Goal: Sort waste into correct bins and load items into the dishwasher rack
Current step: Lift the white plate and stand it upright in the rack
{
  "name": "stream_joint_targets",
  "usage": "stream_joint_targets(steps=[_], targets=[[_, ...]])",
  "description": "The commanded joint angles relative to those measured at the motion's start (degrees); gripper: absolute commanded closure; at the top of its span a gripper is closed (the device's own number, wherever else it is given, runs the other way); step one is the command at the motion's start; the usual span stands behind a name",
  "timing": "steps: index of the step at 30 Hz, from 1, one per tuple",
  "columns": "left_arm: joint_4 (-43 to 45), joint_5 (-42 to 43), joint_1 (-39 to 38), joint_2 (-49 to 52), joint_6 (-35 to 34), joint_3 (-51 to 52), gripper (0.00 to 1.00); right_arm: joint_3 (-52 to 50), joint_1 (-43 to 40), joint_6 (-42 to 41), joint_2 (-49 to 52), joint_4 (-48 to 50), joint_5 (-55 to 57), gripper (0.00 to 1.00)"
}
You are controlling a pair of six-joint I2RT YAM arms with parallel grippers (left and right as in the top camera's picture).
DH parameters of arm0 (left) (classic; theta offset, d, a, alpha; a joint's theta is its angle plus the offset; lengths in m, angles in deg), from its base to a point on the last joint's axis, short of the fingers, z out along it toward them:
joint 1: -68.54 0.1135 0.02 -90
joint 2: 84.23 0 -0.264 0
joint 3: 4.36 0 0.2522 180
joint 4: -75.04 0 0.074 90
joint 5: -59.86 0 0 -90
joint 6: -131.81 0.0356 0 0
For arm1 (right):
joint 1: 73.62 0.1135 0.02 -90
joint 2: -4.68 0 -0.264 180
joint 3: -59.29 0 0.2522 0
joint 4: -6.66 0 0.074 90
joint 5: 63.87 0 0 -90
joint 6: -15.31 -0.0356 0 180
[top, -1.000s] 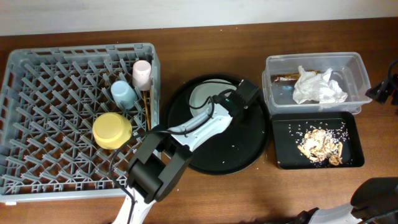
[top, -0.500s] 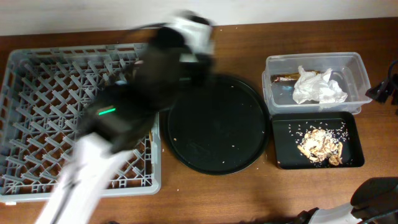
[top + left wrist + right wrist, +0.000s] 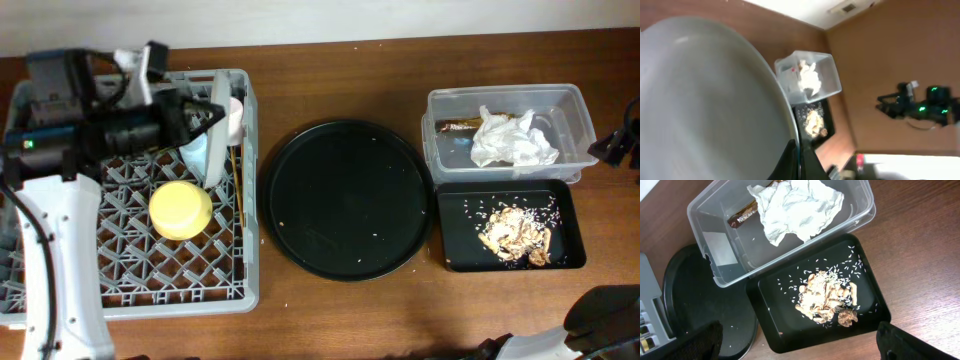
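The pale plate point(image 3: 217, 132) hangs on edge over the free row point(image 3: 229, 217) by the yellow bowl, so my left gripper keeps lowering it until the rack holds it.
My left gripper point(image 3: 207, 120) is shut on the rim of the pale green-white plate point(image 3: 214, 150), holding it on edge over the right side of the grey dishwasher rack point(image 3: 140, 265). The plate fills the left wrist view point(image 3: 705, 100), with the fingers point(image 3: 799, 162) pinching its edge. The yellow bowl point(image 3: 180, 210), blue cup point(image 3: 194, 156), pink cup point(image 3: 236, 116) and chopsticks point(image 3: 238, 185) are in the rack. The clear tub point(image 3: 575, 112) holds the napkin point(image 3: 797, 210) and brown wrapper point(image 3: 744, 215). The shallow black tray point(image 3: 765, 295) holds food scraps point(image 3: 827, 297). My right gripper point(image 3: 797, 345) is open and empty above that tray.
The big round black tray point(image 3: 348, 198) lies between the rack and the bins, with a few rice grains on it. The right arm point(image 3: 618, 143) hangs at the table's right edge. The tub sits behind the shallow tray at the right.
My left arm lifted the plate off the round black tray and swung it left over the rack. The plate now stands on edge by the cups. The right arm has not moved.
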Motion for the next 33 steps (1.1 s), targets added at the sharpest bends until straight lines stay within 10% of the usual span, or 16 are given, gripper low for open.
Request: stream_joint_targets(steps=[1, 7, 18, 29, 33], targets=[[4.9, 13.9, 4.4, 0.2, 1.5, 8.9, 1.0, 1.1, -0.2, -0.5, 0.0, 0.0, 0.3, 0.02], [18.3, 26.2, 7.3, 0.2, 0.5, 24.1, 1.0, 1.1, -0.2, -0.5, 0.0, 0.0, 0.3, 0.02], [19.5, 7.6, 10.1, 0.2, 0.2, 29.0, 1.0, 1.1, -0.2, -0.5, 0.0, 0.0, 0.3, 0.02], [28.9, 6.6, 10.1, 0.2, 0.1, 34.6, 0.98, 1.1, -0.2, -0.5, 0.0, 0.0, 0.3, 0.02], [30.3, 4.4, 10.1, 0.2, 0.1, 34.6, 0.46, 1.1, -0.2, -0.5, 0.0, 0.0, 0.3, 0.02]])
